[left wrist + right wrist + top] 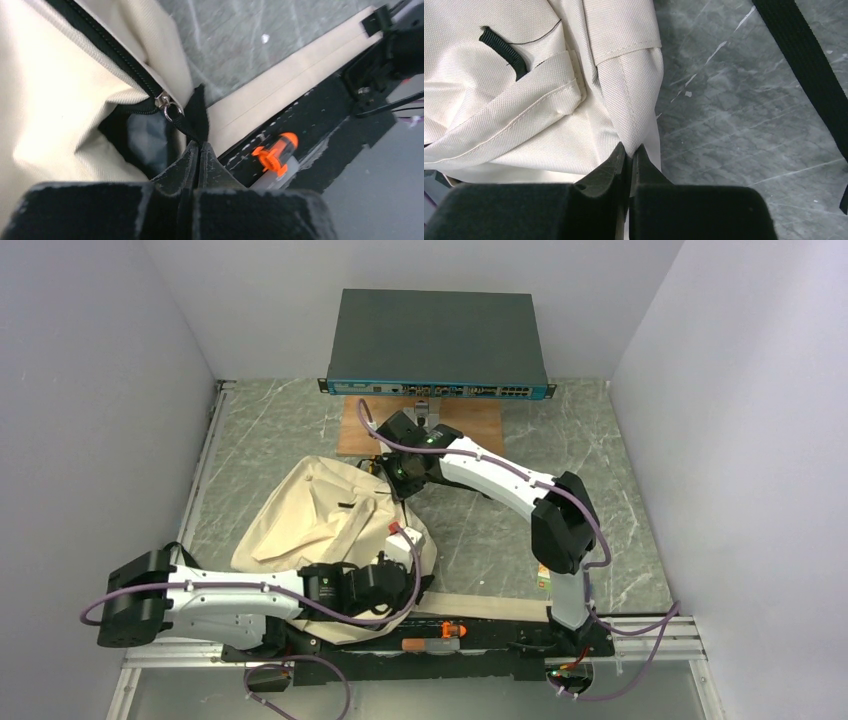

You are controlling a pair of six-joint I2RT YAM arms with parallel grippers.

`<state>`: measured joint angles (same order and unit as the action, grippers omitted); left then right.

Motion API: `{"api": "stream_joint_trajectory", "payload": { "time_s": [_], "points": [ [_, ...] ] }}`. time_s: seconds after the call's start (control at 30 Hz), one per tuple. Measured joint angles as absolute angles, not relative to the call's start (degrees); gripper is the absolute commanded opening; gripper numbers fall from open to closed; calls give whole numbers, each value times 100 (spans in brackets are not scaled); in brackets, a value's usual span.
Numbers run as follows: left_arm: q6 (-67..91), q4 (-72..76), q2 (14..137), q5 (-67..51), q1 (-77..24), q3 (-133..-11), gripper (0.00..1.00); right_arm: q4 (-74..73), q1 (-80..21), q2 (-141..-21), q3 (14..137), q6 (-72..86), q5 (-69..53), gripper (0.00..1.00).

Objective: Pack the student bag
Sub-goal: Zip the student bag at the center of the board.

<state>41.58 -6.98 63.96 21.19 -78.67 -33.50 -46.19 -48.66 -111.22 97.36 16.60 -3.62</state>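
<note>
The canvas is bunched up at the metal pull [164, 101], so next my right gripper stretches the bag's side [428, 548] close to that corner while my left gripper pulls the tab around.
The student bag [310, 515], a soft cream canvas backpack with black zippers, lies crumpled left of the table's middle. My left gripper [201, 146] is shut on a black fabric tab of the bag [197, 112] beside the zipper's metal pull [167, 105], at the bag's near right corner [395, 585]. Behind the tab a dark opening [142, 137] shows in the bag. My right gripper [631, 148] is shut on a fold of the bag's cream canvas [634, 95] at its far right edge [395, 480]. A black handle loop [504, 50] sits on the canvas to the left.
A dark network switch [438, 345] stands at the back on a wooden board [470, 425]. A wide cream strap [290, 82] runs along the near edge by the black base rail. An orange-capped marker [277, 152] lies on that rail [440, 632]. A black strap [809, 65] crosses the marble top.
</note>
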Motion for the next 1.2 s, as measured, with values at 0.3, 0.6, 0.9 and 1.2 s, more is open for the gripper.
{"api": "stream_joint_trajectory", "payload": {
  "time_s": [0.3,0.6,0.9,1.2],
  "points": [
    [4932,-1321,5391,2770,-8149,-2919,0,-4436,-4831,-11026,9588,1584,-425,32],
    [4950,-1505,4587,2934,-8123,-2738,0,-3881,-4674,-9515,8449,2246,-497,70],
    [4405,-1413,5282,2703,-8064,-3183,0,-3179,-5363,-8110,6187,4298,-403,56],
    [4014,-1715,5935,2617,-7955,-3835,0,-2989,-5100,-8075,5916,4884,47,0]
  ]
}}
